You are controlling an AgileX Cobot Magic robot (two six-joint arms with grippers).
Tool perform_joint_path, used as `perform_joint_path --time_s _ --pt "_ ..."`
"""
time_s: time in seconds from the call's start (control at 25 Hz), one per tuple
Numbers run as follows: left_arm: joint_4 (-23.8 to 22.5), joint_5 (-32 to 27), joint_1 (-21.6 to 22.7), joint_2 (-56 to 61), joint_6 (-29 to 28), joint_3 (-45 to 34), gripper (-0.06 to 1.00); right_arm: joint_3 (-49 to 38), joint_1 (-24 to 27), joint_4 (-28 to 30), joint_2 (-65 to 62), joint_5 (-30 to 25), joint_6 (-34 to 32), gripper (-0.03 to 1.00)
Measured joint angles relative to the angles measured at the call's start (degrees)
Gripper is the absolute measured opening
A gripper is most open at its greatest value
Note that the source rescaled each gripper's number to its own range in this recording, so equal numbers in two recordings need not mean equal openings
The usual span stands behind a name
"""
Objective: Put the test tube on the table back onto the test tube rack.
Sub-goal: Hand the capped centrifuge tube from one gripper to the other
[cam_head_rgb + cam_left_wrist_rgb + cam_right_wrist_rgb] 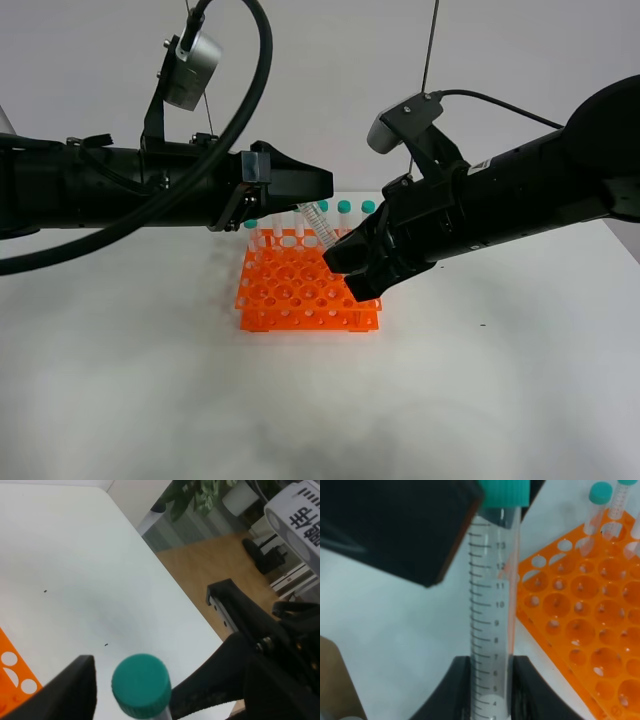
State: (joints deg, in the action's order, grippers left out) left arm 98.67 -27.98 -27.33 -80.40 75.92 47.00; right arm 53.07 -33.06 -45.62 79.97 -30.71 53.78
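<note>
Next, I open my right gripper and move it away while my left gripper holds the cap (141,686), because my right gripper is blocking the test tube's lower end (490,696) from the rack.
The test tube (320,227), clear with a teal-green cap, hangs tilted in the air above the back of the orange test tube rack (300,292) on the white table (150,390). My right gripper (347,262) is shut on its lower part; in the right wrist view the fingers (462,682) clamp the graduated tube (492,610). My left gripper (316,196) stands at the cap end. In the left wrist view the cap (141,685) sits between its fingers (70,692), with a gap showing on one side. The tube's tip is hidden.
Several identical capped tubes (356,208) stand in the rack's back row, also in the right wrist view (600,500). The rack's many front holes (580,625) are empty. The table edge (165,575) and the room floor show in the left wrist view.
</note>
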Motion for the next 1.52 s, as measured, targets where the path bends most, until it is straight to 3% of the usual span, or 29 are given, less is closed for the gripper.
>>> perform_joint_path --time_s 0.16,0.24,0.44,0.56,0.88,0.92,1.04,1.12,1.2,1.32,1.52 --pt "0.0 0.0 0.0 0.0 0.0 0.0 0.96 0.0 0.0 0.0 0.0 0.0 0.12 0.01" --pt "0.0 0.0 0.0 0.0 0.0 0.0 0.88 0.0 0.0 0.0 0.0 0.0 0.12 0.01" --pt "0.0 0.47 0.0 0.0 0.0 0.0 0.44 0.0 0.0 0.0 0.0 -0.11 0.12 0.01" --pt "0.0 1.31 0.0 0.0 0.0 0.0 0.0 0.0 0.0 -0.21 0.0 -0.11 0.17 0.01" --pt "0.0 1.26 0.0 0.0 -0.05 0.0 0.01 0.0 0.0 -0.26 0.0 -0.15 0.17 0.03" --pt "0.0 1.18 0.0 0.0 -0.05 0.0 0.01 0.0 0.0 -0.26 0.0 0.01 0.17 0.13" --pt "0.0 1.0 0.0 0.0 -0.05 0.0 0.01 0.0 0.0 -0.26 0.0 0.72 0.22 0.67" --pt "0.0 1.0 0.0 0.0 -0.05 0.0 0.01 0.0 0.0 -0.09 0.0 1.35 0.49 0.88" --pt "0.0 1.0 0.0 0.0 -0.05 0.0 0.01 0.29 0.0 0.5 0.0 0.76 0.58 0.95" --pt "0.0 1.0 0.0 0.0 -0.05 0.0 0.01 3.25 0.0 3.54 -0.66 -4.29 -1.96 0.99" --pt "0.0 1.0 0.0 0.0 -0.05 0.0 0.01 12.0 0.0 18.51 -2.2 -15.77 -17.95 0.99"
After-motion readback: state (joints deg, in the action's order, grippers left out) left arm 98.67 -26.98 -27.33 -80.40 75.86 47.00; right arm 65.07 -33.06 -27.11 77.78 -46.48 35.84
